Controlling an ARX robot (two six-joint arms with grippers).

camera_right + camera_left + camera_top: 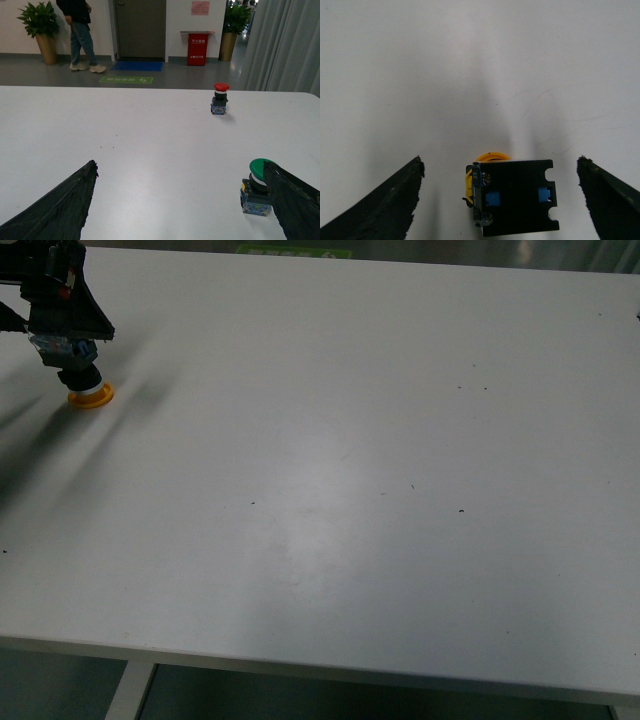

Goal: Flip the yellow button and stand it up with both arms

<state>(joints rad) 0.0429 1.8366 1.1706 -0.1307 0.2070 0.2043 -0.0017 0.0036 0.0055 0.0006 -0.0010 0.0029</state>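
Note:
The yellow button [492, 156] should stand cap up on its own when I turn it and lower it, because the button's black body ends in a flat side [517, 199].
The yellow button [88, 390] stands cap down on the white table [350, 490] at the far left, with its black and bluish body pointing up. My left gripper [62, 340] hangs right above it, open. In the left wrist view the button's black body [515, 197] lies between the two spread fingers [385, 200], with gaps on both sides and the yellow cap edge showing behind it. My left gripper [500, 160] holds nothing. My right gripper [179, 164] is open and empty over bare table. It is out of the front view.
In the right wrist view a green button [256, 187] stands upright beside one finger, and a red button [220, 97] stands upright farther off near the table's edge. Beyond the table are a floor, plants, a red bin and a person.

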